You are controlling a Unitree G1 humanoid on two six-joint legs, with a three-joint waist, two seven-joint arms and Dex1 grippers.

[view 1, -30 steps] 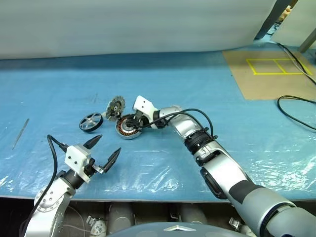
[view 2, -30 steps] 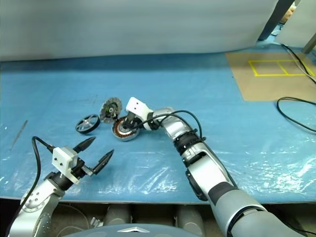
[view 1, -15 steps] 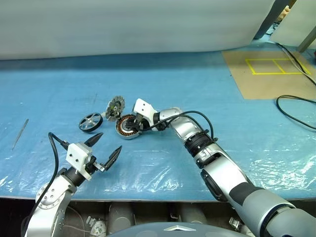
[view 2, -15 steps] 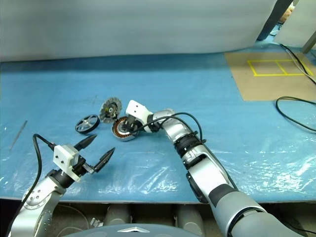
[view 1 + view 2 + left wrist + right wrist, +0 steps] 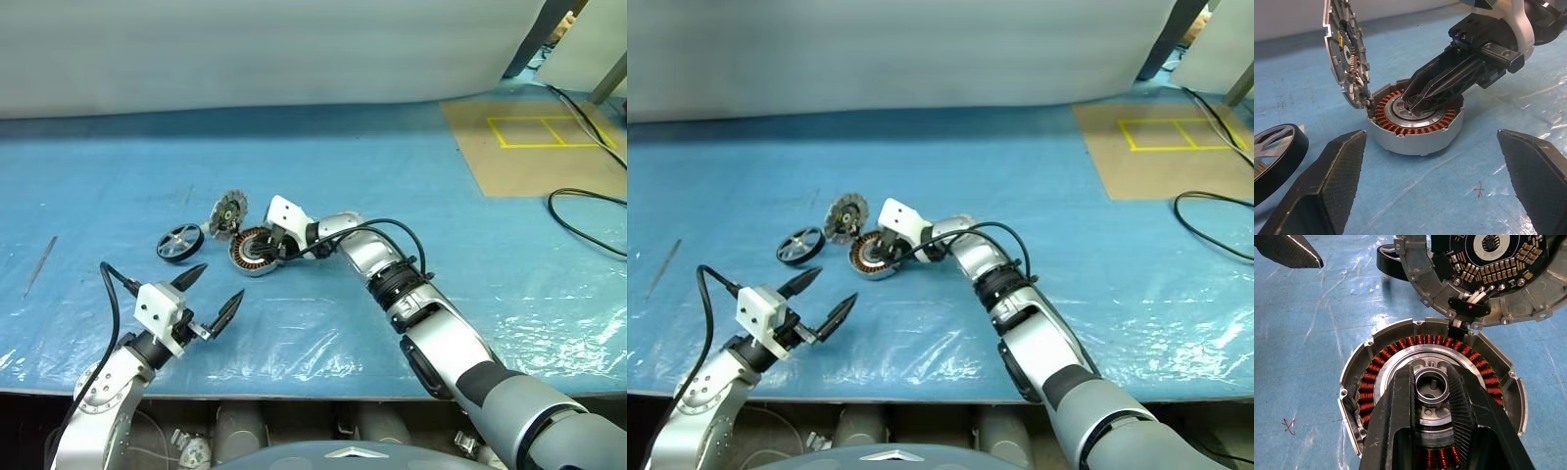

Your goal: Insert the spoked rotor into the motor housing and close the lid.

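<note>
The centre hub (image 5: 1431, 386), where the spoked rotor has to go, is covered by my right gripper. Next, my right gripper moves out of the way before my left gripper takes the rotor (image 5: 180, 242).
The motor housing (image 5: 253, 257) lies on the blue table, its ring of copper windings (image 5: 1400, 343) facing up. Its round lid (image 5: 228, 211) is hinged open and stands tilted at the housing's far-left rim, circuit side (image 5: 1488, 264) showing. My right gripper (image 5: 1431, 377) reaches in from the right, pointing down, and its fingers are parted over the housing's centre hub (image 5: 1431, 387). The spoked rotor (image 5: 180, 243), black at the rim, lies tilted just left of the housing. My left gripper (image 5: 217, 284) hovers open and empty nearer the table's front edge, pointing at the housing (image 5: 1415, 122).
A thin metal tool (image 5: 39, 264) lies at the far left of the table. A brown board with yellow tape (image 5: 534, 147) covers the back right, and a black cable (image 5: 588, 220) loops beside it. Crinkled clear film (image 5: 294, 333) covers the table's front.
</note>
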